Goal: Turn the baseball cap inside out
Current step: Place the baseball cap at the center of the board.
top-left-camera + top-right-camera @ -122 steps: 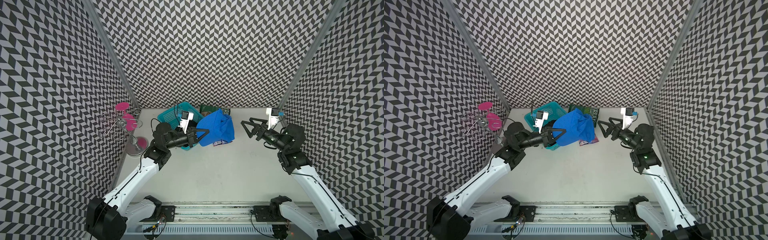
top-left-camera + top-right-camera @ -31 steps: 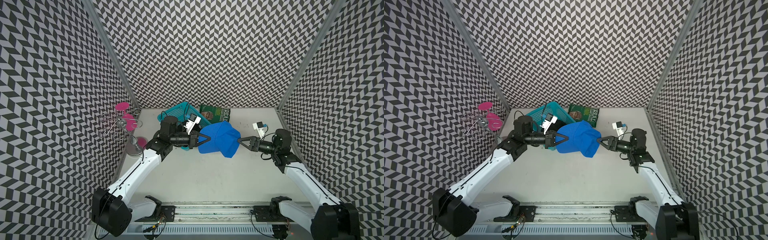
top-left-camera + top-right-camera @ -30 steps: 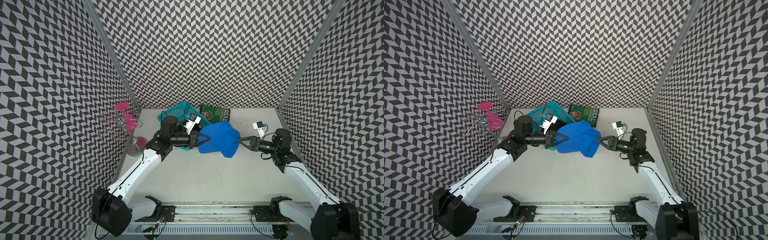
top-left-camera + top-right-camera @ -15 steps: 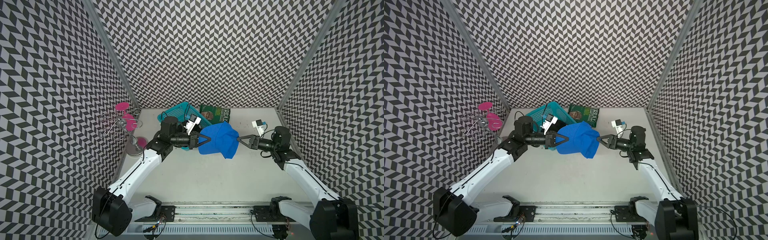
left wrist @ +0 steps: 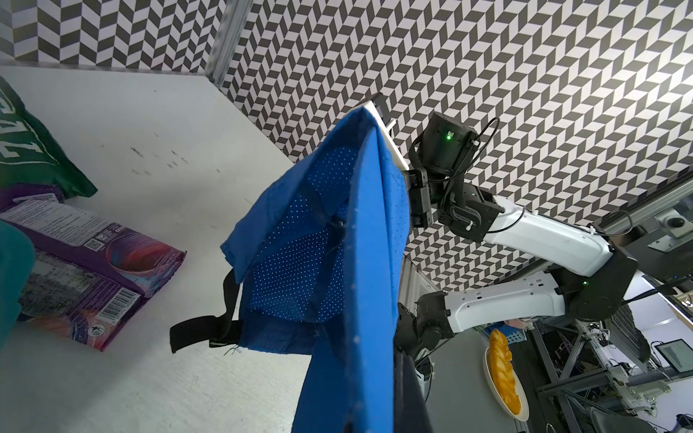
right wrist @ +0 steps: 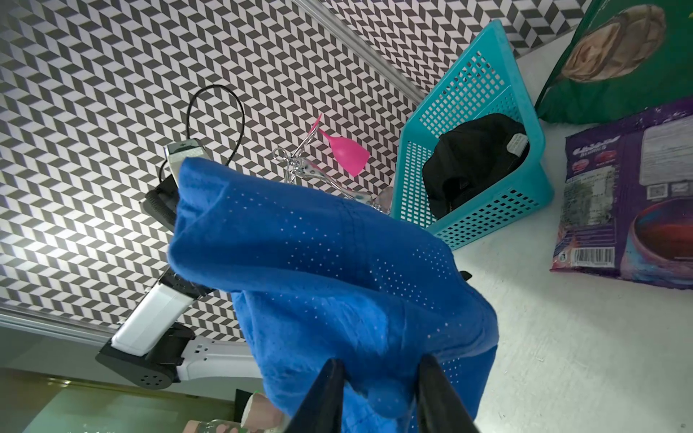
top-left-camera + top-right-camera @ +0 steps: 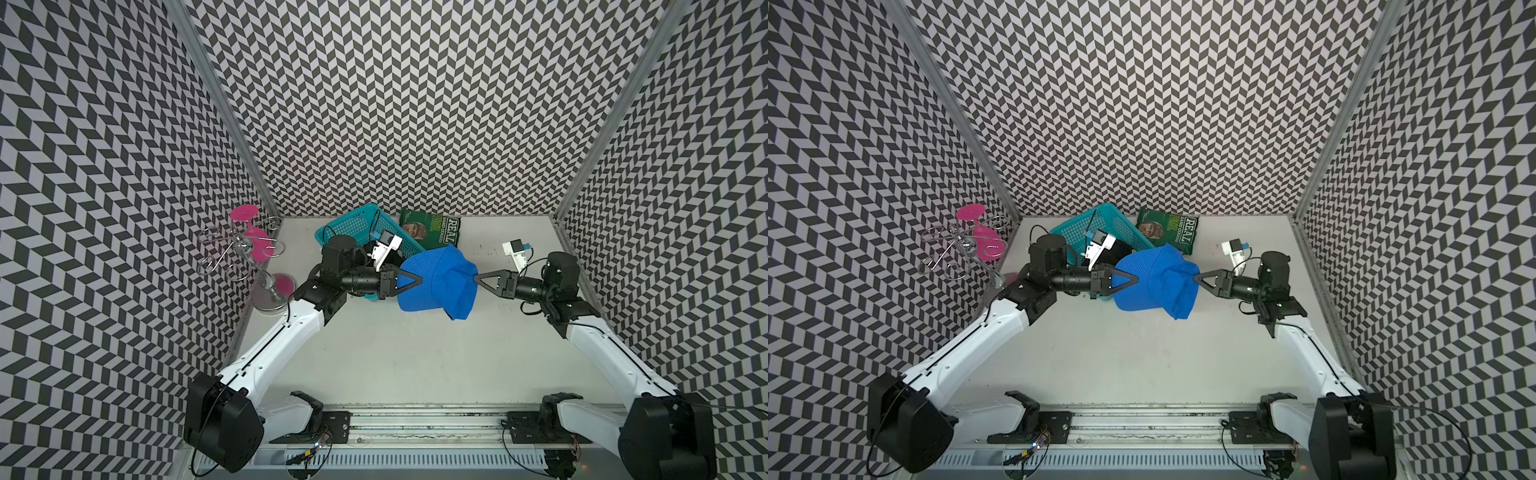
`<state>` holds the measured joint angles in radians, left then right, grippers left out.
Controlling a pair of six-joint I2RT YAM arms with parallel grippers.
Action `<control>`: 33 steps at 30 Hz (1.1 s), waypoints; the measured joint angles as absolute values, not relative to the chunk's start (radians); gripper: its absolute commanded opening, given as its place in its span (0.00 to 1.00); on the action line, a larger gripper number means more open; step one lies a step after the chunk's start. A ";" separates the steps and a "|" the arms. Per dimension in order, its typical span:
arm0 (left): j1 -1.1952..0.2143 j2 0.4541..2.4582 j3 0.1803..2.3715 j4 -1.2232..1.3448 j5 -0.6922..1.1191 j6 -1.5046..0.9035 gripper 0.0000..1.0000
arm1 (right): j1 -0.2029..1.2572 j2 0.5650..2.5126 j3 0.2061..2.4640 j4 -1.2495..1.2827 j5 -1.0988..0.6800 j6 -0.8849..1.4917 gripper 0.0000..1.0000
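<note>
Next, my left gripper lays the cap down so I can take the top's sides, because it holds the cap by the cap's rim while the cap's top hangs bunched.
A blue perforated baseball cap hangs in the air above the table, stretched between both arms. My left gripper is shut on the cap's left edge; in the left wrist view the blue fabric covers its fingers, and the black strap dangles loose. My right gripper meets the cap's right side. Its two black fingers press on a bunched fold of the crown, with the top button between them.
A teal basket holding a black cap stands behind the left arm. A green chip bag lies at the back wall and a purple packet beside it. A wire stand with pink glasses stands at the far left.
My right gripper was already at the cap's right side, and its jaws have narrowed onto the crown fabric. The left gripper still holds the cap, which has come down slightly.
</note>
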<state>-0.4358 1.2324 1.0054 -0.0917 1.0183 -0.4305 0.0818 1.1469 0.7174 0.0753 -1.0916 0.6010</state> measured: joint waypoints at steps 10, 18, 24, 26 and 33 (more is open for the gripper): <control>-0.436 1.219 0.890 -0.054 0.969 -0.553 0.13 | 0.105 1.075 0.793 -0.069 -0.971 0.488 0.20; -0.441 1.227 0.719 -0.009 0.917 -0.748 0.28 | 0.236 1.031 0.915 -0.334 -0.695 0.280 0.19; -0.493 1.307 0.708 0.014 0.910 -0.795 0.28 | 0.337 1.093 0.976 -0.525 -0.489 0.159 0.19; -0.518 1.354 0.705 0.011 0.912 -0.794 0.28 | 0.369 1.117 0.990 -0.575 -0.427 0.128 0.19; -0.572 1.509 0.707 -0.086 0.925 -0.705 0.41 | 0.443 1.196 1.029 -0.701 -0.234 0.058 0.20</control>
<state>-0.5724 1.5093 0.7067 -0.0860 0.9249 -0.7048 0.4435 1.1961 1.0286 -0.7006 -0.2337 0.0582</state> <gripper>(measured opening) 0.336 0.198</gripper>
